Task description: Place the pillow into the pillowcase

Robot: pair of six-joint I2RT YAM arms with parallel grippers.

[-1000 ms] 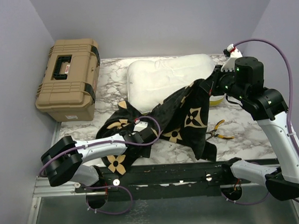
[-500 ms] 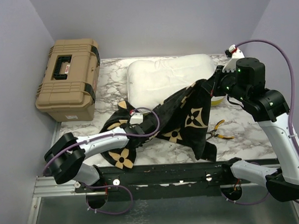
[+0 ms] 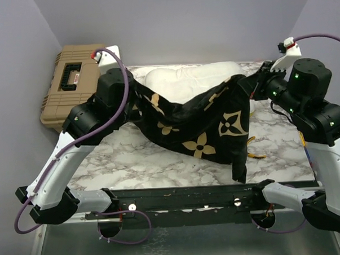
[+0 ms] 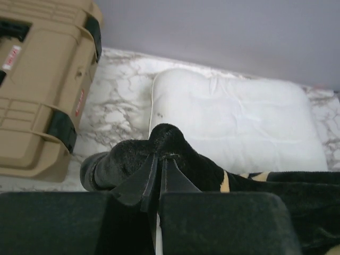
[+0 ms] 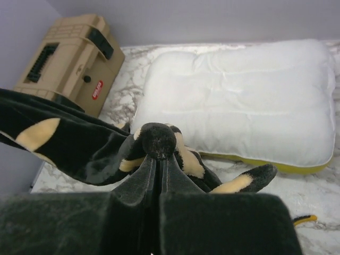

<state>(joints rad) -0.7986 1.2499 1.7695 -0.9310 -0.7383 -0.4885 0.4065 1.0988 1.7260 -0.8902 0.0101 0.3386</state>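
The black pillowcase hangs down in folds (image 3: 184, 120) between my grippers. Next, I swing it up over the pillow (image 3: 182, 82) and then pull it back down so it lies spread out.
The black pillowcase (image 3: 198, 123) with tan flower motifs hangs stretched in the air between both grippers, its right end drooping toward the table's front. My left gripper (image 3: 133, 90) is shut on its left edge; in the left wrist view the fingertips (image 4: 160, 156) pinch a fold of black plush (image 4: 196, 159). My right gripper (image 3: 251, 85) is shut on the right edge, a bunched knob of fabric (image 5: 159, 141) sitting at its tips (image 5: 159, 158). The cream-white pillow (image 3: 182, 82) lies flat on the marble table behind the pillowcase, partly hidden by it, and shows in part in the wrist views (image 4: 239, 117) (image 5: 239, 101).
A tan toolbox (image 3: 72, 81) stands at the back left, close to my left arm. Yellow-handled pliers (image 3: 253, 147) lie on the marble table (image 3: 132, 160) under the pillowcase's right end. Purple walls close in the back and sides.
My left gripper shut on the pillowcase's left edge and lifted it up and back toward the toolbox. The right gripper rose a little. The pillowcase went from lying crumpled to hanging stretched.
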